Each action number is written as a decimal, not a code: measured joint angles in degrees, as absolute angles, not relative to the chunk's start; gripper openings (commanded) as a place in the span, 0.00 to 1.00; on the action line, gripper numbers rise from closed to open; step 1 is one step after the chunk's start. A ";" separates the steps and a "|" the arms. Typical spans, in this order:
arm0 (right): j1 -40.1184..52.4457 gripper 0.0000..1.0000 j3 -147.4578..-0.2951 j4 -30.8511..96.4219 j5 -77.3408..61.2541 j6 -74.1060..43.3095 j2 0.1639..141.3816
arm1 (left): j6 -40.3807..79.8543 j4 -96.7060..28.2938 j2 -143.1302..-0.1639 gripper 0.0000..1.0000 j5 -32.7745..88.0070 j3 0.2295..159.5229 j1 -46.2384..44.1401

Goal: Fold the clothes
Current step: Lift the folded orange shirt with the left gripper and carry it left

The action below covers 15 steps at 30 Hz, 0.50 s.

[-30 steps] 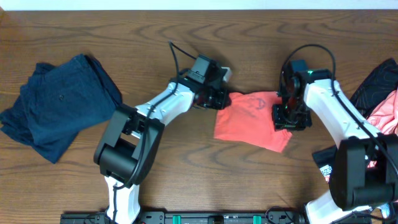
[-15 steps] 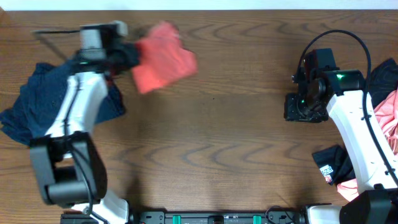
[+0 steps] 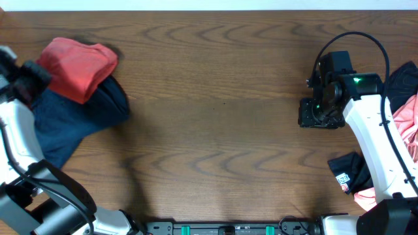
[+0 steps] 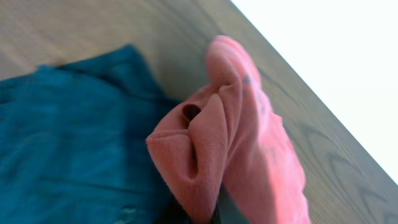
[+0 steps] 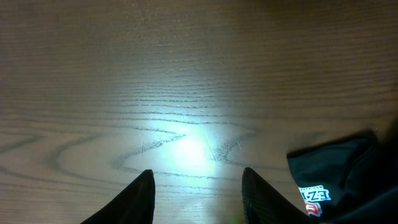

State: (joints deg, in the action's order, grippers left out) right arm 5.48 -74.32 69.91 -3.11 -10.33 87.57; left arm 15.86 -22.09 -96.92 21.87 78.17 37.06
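The folded orange-red T-shirt's near corner (image 3: 83,96) is over the navy blue garment (image 3: 68,122), so my left gripper should keep pulling it closer and let go of it there.
A folded orange-red T-shirt (image 3: 78,67) is held above a navy blue garment (image 3: 81,111) at the far left of the table. My left gripper (image 3: 38,74) is shut on the shirt's left edge. In the left wrist view the bunched orange-red T-shirt (image 4: 239,140) fills the middle and hides most of the left gripper (image 4: 212,210), with the navy garment (image 4: 74,143) beneath it. My right gripper (image 3: 320,115) hovers open over bare wood at the right. Nothing lies between the right gripper's (image 5: 198,190) dark fingers (image 5: 140,196).
A pile of clothes lies at the right edge: a black garment with a printed logo (image 3: 346,175), a pink one (image 3: 406,124) and another black one (image 3: 398,81). The logo garment (image 5: 339,180) lies in front of the right gripper and a little to its right.
My left arm swung the orange-red T-shirt from the table's middle to the far left, onto the navy garment. My right gripper let go of the shirt, pulled back right, and now holds still.
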 measured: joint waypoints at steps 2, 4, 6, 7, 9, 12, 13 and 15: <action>5.48 0.44 -74.32 70.17 -3.11 -10.33 87.57 | 16.71 -23.35 -96.86 0.06 22.06 78.19 38.83; 5.48 0.43 -74.32 70.37 -3.11 -10.33 87.57 | 17.19 -24.88 -96.86 0.06 22.11 78.26 40.34; 5.48 0.43 -74.32 70.50 -3.14 -10.33 87.57 | 17.80 -26.68 -96.86 0.06 22.13 78.28 41.89; 5.48 0.43 -74.32 70.50 -3.11 -10.33 87.57 | 17.96 -27.44 -96.86 0.06 22.11 78.28 42.48; 5.48 0.43 -74.32 70.50 -3.11 -10.33 87.57 | 18.22 -29.43 -96.86 0.06 22.11 78.30 43.72; 5.48 0.43 -74.32 70.50 -3.11 -10.31 87.57 | 18.26 -31.66 -96.86 0.06 22.09 78.37 44.88; 5.48 0.44 -74.32 70.52 -3.11 -10.31 87.57 | 18.26 -32.47 -96.86 0.06 22.06 78.37 45.19; 5.48 0.44 -74.32 70.52 -3.11 -10.33 87.57 | 18.28 -34.54 -96.86 0.07 22.09 78.48 45.76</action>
